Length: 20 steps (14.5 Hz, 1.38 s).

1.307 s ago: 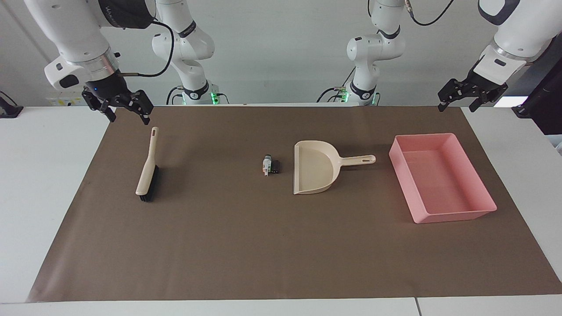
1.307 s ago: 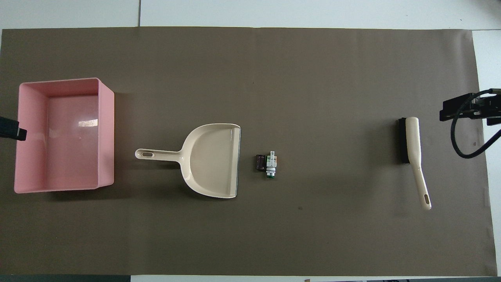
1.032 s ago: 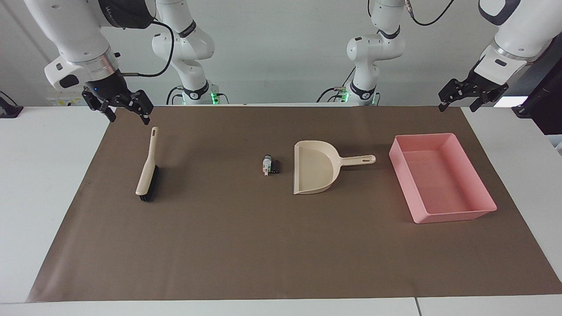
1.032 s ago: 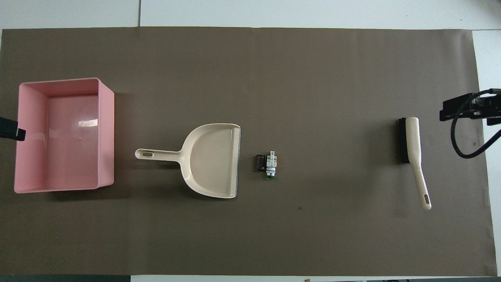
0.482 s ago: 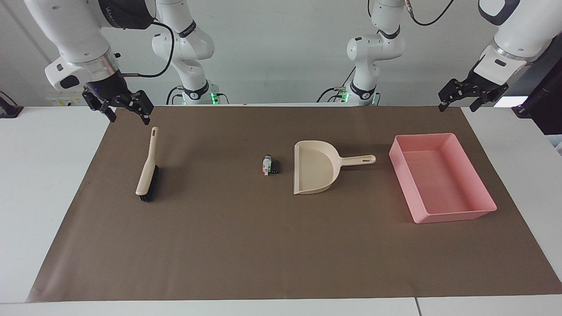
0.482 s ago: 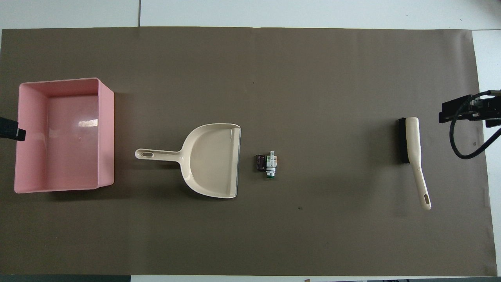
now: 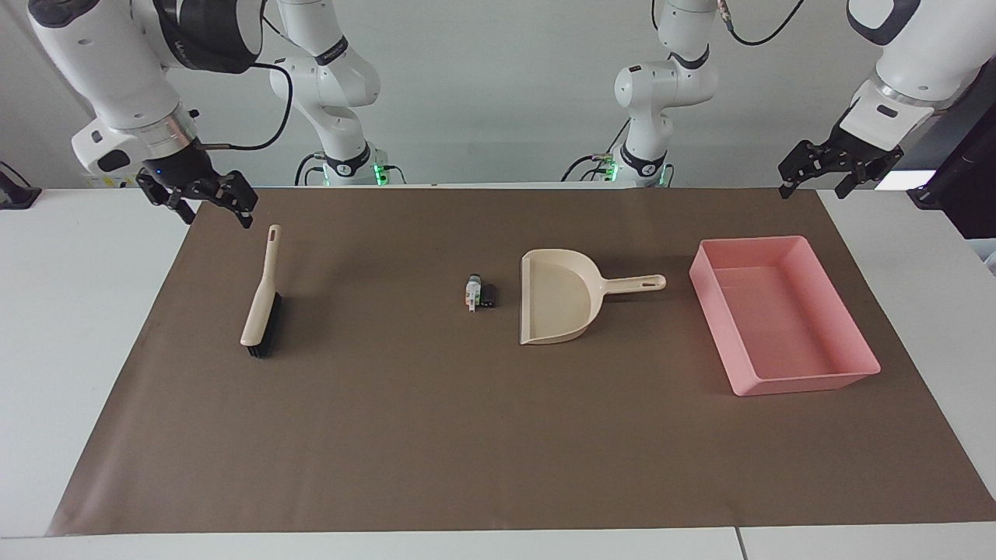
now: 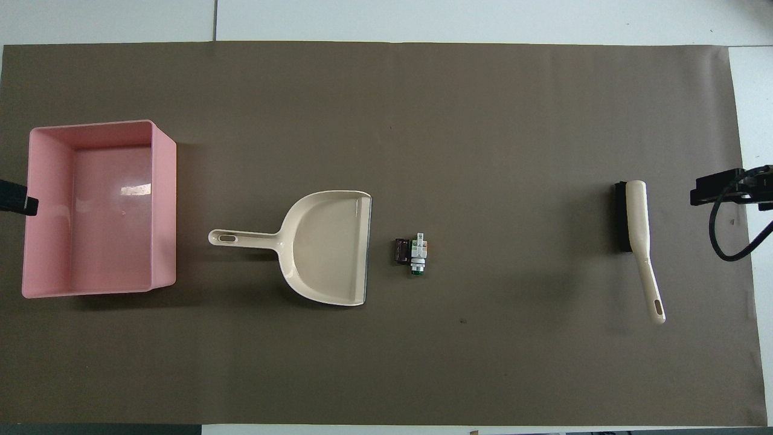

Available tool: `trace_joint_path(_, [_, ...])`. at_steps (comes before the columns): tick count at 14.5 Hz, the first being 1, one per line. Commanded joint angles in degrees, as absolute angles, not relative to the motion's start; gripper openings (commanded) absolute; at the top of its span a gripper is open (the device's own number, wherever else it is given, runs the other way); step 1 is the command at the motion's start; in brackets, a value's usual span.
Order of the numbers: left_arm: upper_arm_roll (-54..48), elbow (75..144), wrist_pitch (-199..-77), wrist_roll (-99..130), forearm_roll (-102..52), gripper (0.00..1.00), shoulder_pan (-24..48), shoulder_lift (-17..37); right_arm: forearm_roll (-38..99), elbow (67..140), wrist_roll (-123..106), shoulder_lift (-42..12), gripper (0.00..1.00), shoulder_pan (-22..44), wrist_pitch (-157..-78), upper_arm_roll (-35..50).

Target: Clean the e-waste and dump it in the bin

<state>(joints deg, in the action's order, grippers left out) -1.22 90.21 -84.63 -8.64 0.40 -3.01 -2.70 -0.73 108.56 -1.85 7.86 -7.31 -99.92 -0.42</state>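
The brush's bristles (image 8: 621,217) point at the e-waste and its handle is clear, so my right gripper should go on toward the brush's handle (image 8: 650,287) until its fingers close around that handle.
The e-waste (image 7: 480,293) (image 8: 413,254) is a small white scrap with orange and green marks and a black block, lying mid-mat just off the mouth of the beige dustpan (image 7: 560,299) (image 8: 326,248). The pink bin (image 7: 712,311) (image 8: 163,205) stands past the dustpan's handle, toward the left arm's end. My right gripper (image 7: 218,216) (image 8: 731,187) hangs open and holds nothing, over the mat's edge beside the handle tip of the brush (image 7: 261,299) (image 8: 639,229). Open too and holding nothing, my left gripper (image 7: 813,190) (image 8: 12,205) hovers over the mat's corner near the bin.
A brown mat (image 7: 436,435) (image 8: 423,103) covers most of the white table. The brush lies on it at the right arm's end, bristles down and handle pointing toward the robots. A black cable (image 8: 724,235) loops off the right wrist.
The right gripper has dropped and shifted a little along its own end of the table, slightly closer to the brush handle. The left arm and all the objects have stayed put.
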Motion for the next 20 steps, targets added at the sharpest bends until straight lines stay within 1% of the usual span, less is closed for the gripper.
trace_joint_path(1, [-1.14, 90.61, -86.31, -16.56, 1.49, 0.98, -2.2, -2.99, 0.35, 124.68, -3.43, 16.6, 1.0, -7.82, -106.69, -0.09])
trace_joint_path(2, [-1.23, 90.7, -86.4, -22.35, 1.49, 0.98, -2.2, -2.99, 0.35, 127.24, -3.51, 16.96, 1.0, -7.91, -108.27, -0.09])
trace_joint_path(5, [-2.72, 91.49, -86.48, -38.37, 1.32, 0.98, -1.15, -3.6, 0.35, 132.87, -3.6, 15.04, 1.0, -8.17, -115.46, -0.18])
trace_joint_path(9, [-3.08, 97.45, -90.0, -54.82, 0.88, 0.98, 4.3, -6.41, 0.35, 139.64, -4.22, 12.4, 1.0, -8.61, -125.31, -0.18])
trace_joint_path(11, [-2.99, 100.62, -91.49, -58.69, 0.88, 0.98, 7.54, -7.56, 0.35, 141.32, -7.98, 11.08, 1.0, -10.36, -128.74, -0.18])
trace_joint_path(17, [-3.34, 105.02, -95.36, -65.92, 1.05, 0.98, 10.02, -7.03, 0.35, 145.36, -6.43, 12.48, 0.99, -11.87, -129.99, -0.18])
trace_joint_path(20, [-3.34, 107.92, -98.33, -66.01, 1.05, 0.98, 10.28, -7.12, 0.35, 145.63, -4.83, 12.05, 0.99, -11.95, -130.25, -0.18])
